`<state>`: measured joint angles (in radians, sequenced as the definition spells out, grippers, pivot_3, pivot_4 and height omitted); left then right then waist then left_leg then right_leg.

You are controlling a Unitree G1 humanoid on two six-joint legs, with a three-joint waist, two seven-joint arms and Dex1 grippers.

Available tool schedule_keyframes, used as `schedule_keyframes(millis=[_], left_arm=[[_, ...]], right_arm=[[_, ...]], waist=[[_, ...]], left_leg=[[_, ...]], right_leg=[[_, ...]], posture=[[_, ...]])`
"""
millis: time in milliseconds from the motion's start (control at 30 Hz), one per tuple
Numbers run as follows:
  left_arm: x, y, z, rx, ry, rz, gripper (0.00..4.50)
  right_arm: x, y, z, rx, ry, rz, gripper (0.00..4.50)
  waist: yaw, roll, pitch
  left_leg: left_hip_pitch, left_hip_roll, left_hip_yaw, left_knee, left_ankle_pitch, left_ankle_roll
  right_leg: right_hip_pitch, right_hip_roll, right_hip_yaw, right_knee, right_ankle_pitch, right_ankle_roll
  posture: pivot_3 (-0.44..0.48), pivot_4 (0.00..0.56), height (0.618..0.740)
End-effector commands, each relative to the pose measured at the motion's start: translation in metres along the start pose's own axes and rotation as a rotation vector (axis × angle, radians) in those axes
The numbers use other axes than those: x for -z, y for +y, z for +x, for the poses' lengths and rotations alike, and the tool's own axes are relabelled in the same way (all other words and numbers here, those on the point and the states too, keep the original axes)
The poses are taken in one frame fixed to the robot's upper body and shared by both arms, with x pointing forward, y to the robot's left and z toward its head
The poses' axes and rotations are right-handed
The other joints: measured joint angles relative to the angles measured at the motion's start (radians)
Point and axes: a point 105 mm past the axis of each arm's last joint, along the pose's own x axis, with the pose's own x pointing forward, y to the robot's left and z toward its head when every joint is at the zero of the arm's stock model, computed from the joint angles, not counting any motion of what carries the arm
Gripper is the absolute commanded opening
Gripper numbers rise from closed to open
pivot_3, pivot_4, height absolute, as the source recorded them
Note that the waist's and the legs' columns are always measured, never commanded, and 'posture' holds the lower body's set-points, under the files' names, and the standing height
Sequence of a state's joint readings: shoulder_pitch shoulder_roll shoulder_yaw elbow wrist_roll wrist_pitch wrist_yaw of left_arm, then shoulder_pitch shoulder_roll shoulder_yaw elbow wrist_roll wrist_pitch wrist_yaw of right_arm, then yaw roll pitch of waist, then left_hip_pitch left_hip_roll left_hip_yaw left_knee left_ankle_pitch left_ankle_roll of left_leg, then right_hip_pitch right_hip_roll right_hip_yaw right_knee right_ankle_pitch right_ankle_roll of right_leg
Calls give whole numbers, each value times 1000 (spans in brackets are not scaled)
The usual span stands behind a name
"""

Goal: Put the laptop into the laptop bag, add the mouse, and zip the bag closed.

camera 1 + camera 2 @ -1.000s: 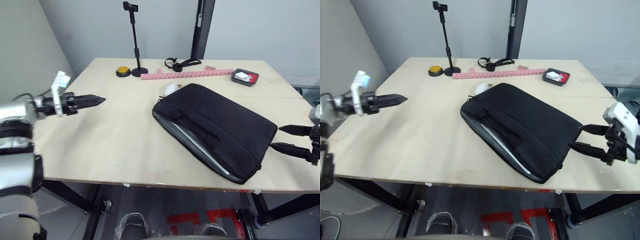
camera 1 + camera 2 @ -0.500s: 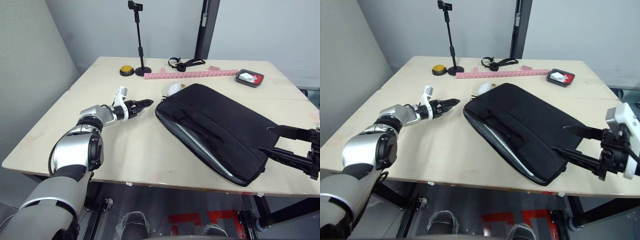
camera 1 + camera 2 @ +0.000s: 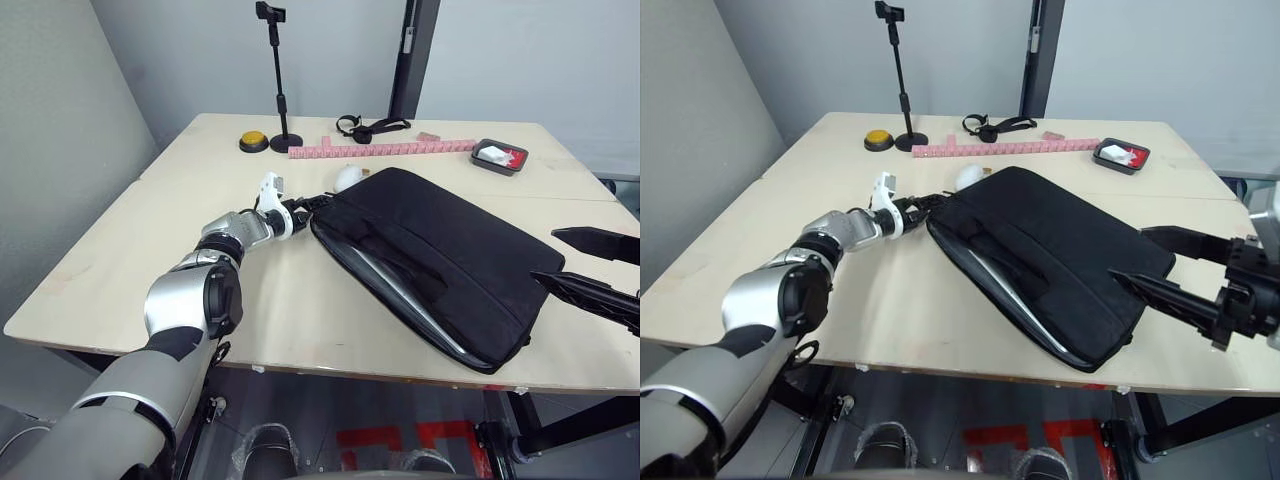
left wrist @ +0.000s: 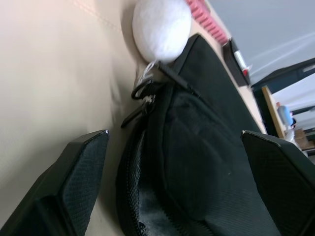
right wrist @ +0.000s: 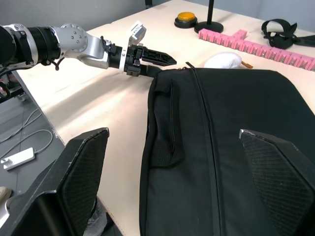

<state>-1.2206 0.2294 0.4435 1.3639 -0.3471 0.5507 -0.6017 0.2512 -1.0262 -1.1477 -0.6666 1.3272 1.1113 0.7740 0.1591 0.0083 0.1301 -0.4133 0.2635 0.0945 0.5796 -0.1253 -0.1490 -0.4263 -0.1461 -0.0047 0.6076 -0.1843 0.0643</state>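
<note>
The white plush toy (image 3: 347, 178) is tight up against the bag's far corner (image 3: 348, 192), so the toy will move together with the bag when I turn the bag.
The black laptop bag (image 3: 440, 250) lies slantwise mid-table, its near long side unzipped. The laptop (image 3: 398, 291) shows as a silver edge inside that opening. My left gripper (image 3: 325, 197) reaches to the bag's far-left corner and stands open, with the zipper pulls (image 4: 146, 91) just ahead of its fingers (image 4: 74, 187). My right gripper (image 3: 1127, 253) is open, hovering at the bag's right end with nothing between its fingers (image 5: 81, 167). The mouse is out of view.
A white plush toy (image 3: 344, 177) sits against the bag's far corner. Along the table's back stand a phone stand (image 3: 278, 80), a yellow button (image 3: 253, 142), a pink ruler strip (image 3: 380, 149), a black strap (image 3: 370, 126) and a small black tray (image 3: 497, 155).
My left arm has swung in from the table's left side to the bag's far-left corner. The right gripper has risen and moved in over the bag's right end. The camera shifted slightly.
</note>
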Motion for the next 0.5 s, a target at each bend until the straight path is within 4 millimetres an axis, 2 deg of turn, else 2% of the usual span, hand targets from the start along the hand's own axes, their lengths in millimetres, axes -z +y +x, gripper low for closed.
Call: schedule_keyframes(millis=[33, 100, 233, 367, 433, 500], left_arm=[[3, -6, 3, 21, 23, 53, 4252], [6, -7, 4, 31, 39, 59, 3743], [4, -8, 0, 60, 46, 60, 2290], [-7, -1, -7, 38, -4, 12, 867], [-14, 2, -11, 39, -37, -22, 157], [-16, 3, -14, 50, -40, -28, 35]], right_arm=[[-8, -5, -6, 47, -24, -37, 4491], [-7, -7, -6, 55, -20, -30, 4500], [16, -17, -11, 113, 41, 31, 4500], [47, -32, -25, 173, 106, 148, 4500], [71, -40, -34, 200, 148, 257, 4500], [90, -44, -41, 212, 185, 336, 4500]], waist=[[0, 0, 0], [0, 0, 0], [4, 0, 0], [3, 0, 0], [2, 0, 0], [-4, 0, 1]], left_leg=[[0, 0, 0, 0, 0, 0], [-1, 0, 0, 0, 0, -1], [-1, 0, 0, -1, -1, -1], [-3, 0, -1, -2, -1, -2], [-4, 0, -1, -2, -1, -2], [-4, 0, -1, -3, -2, -2]], right_leg=[[0, 0, 0, -1, 0, 1], [0, 0, 0, -2, 1, 2], [0, 0, 0, -3, 1, 3], [0, 0, -2, -7, 2, 4], [0, 0, -2, -8, 2, 4], [0, 0, -3, -9, 2, 5]], posture=[[0, 150, 740], [0, 150, 740], [0, 150, 740], [0, 150, 740], [0, 150, 740], [0, 150, 740]])
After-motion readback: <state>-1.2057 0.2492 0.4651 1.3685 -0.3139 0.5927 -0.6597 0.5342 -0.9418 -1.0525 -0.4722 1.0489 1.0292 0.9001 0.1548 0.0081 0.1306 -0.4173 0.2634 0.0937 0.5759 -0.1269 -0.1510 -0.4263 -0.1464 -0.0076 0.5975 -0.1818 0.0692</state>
